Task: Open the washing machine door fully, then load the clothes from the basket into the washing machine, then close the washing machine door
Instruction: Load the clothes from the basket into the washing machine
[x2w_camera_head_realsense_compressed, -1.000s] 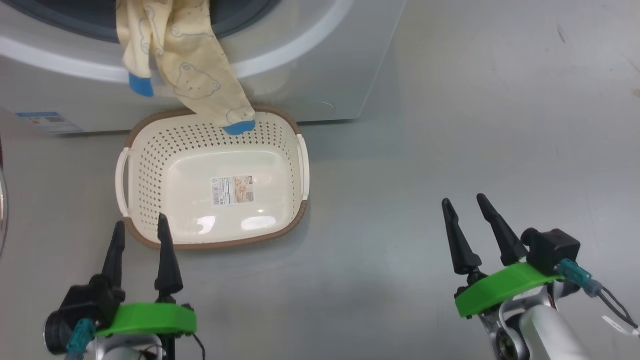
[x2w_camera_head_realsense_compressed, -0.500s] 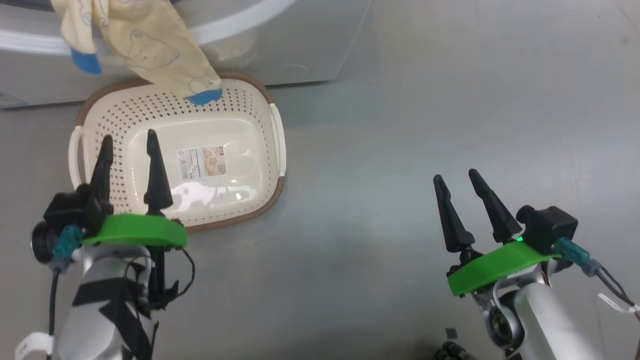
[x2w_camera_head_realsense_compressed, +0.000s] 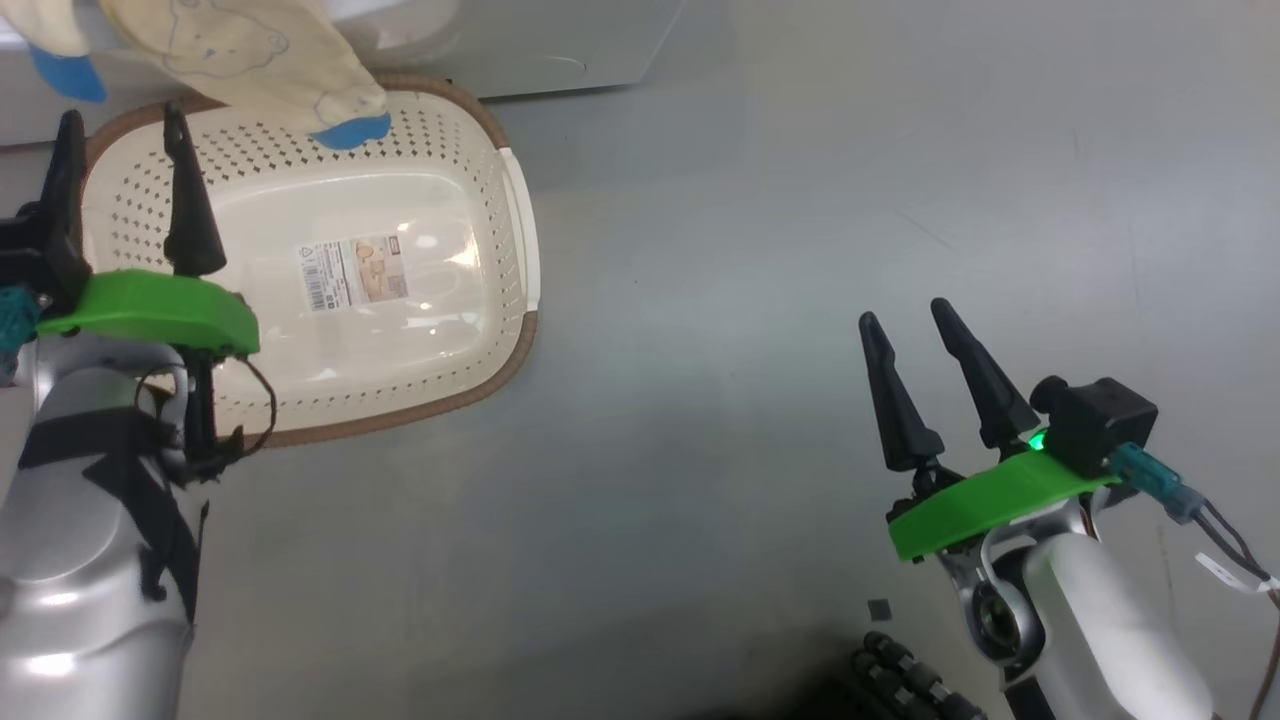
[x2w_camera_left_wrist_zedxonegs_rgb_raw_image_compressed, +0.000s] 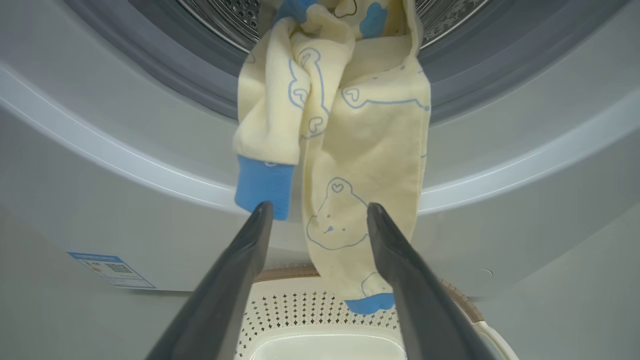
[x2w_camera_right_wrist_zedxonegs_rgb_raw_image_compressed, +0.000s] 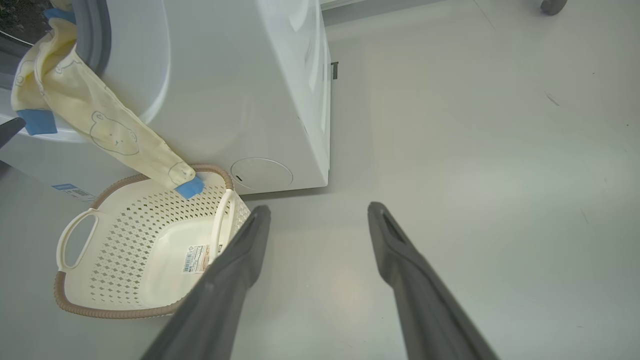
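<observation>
I can see the clothes hang limp from a bundle inside the grey seal (x2w_camera_left_wrist_zedxonegs_rgb_raw_image_compressed: 345, 21), so their dangling ends (x2w_camera_head_realsense_compressed: 276, 60) will fold up and go inside too when I push them.
Pale-yellow clothes (x2w_camera_head_realsense_compressed: 250, 50) with blue cuffs hang out of the washing machine (x2w_camera_right_wrist_zedxonegs_rgb_raw_image_compressed: 240, 75), over its grey seal (x2w_camera_left_wrist_zedxonegs_rgb_raw_image_compressed: 175, 75) and down the white front. One blue cuff hangs past the back rim of the basket (x2w_camera_head_realsense_compressed: 500, 200), over its inside. The cream basket holds nothing but its label sticker. My left gripper (x2w_camera_head_realsense_compressed: 121, 112) is open above the basket's left part. In the left wrist view its fingers frame the hanging clothes (x2w_camera_left_wrist_zedxonegs_rgb_raw_image_compressed: 365, 140) without touching them. My right gripper (x2w_camera_head_realsense_compressed: 903, 311) hangs open over bare floor to the basket's right. The washing machine door is out of view.
Grey floor (x2w_camera_head_realsense_compressed: 800, 150) spreads wide to the right of the machine and basket. A blue label (x2w_camera_left_wrist_zedxonegs_rgb_raw_image_compressed: 110, 267) and a round cover (x2w_camera_right_wrist_zedxonegs_rgb_raw_image_compressed: 261, 173) sit low on the machine's front. A dark ribbed part (x2w_camera_head_realsense_compressed: 900, 680) shows at the head view's bottom edge.
The head camera has swung, shifting the picture left and up. My left gripper has moved from in front of the basket to above it, toward the hanging clothes. The right gripper has barely moved.
</observation>
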